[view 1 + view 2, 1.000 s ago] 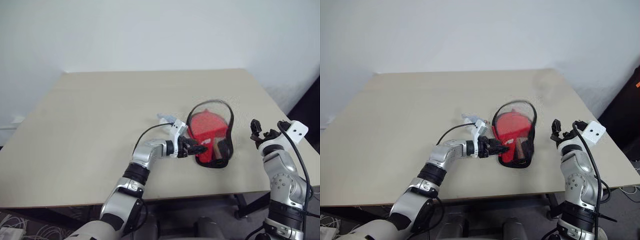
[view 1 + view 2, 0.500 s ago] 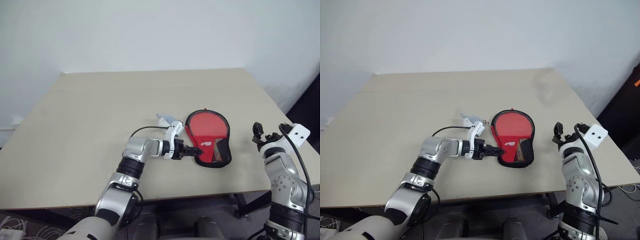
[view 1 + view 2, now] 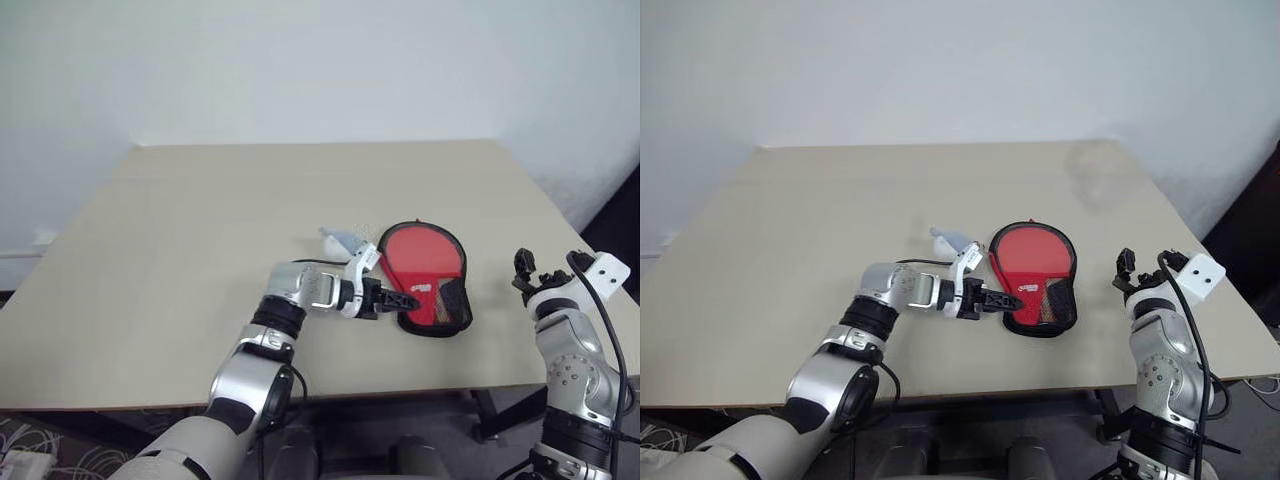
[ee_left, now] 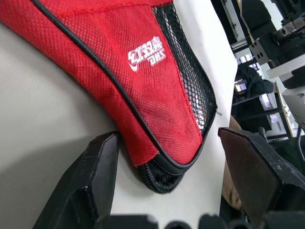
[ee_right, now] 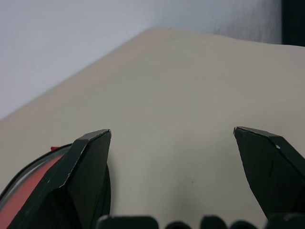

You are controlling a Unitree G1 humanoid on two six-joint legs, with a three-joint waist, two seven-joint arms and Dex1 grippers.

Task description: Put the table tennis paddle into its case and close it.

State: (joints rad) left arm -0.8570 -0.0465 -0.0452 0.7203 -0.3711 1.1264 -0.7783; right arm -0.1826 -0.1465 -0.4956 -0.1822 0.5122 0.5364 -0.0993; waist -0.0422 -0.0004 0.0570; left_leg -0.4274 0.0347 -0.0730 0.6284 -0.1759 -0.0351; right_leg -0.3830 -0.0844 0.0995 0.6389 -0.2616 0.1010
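Note:
A thin chain [image 3: 367, 231] is visible between the grey-blue lump [image 3: 343, 242] and the red case, so the lump will follow along when the robot pulls the case closer.
The red case [image 3: 425, 265] with black trim lies flat on the table [image 3: 200, 220], its top flap down and its mesh patch [image 3: 450, 300] at the near end. The paddle is hidden under the flap. My left gripper [image 3: 398, 298] is open at the case's near left edge. In the left wrist view its fingers [image 4: 95, 176] stand on either side of the case's zipped corner [image 4: 162, 174], one finger close against the trim. My right gripper [image 3: 533, 268] hangs open to the right of the case, apart from it, with nothing between its fingertips [image 5: 90, 152].
A small pale grey-blue lump [image 3: 340, 240] lies just behind my left wrist, left of the case. The table's right edge [image 3: 560, 225] runs close by my right gripper. A white wall stands behind the table.
The case's flap stood open over the red paddle and has dropped flat. My left wrist rolled while staying at the case's edge. The right gripper has stayed put.

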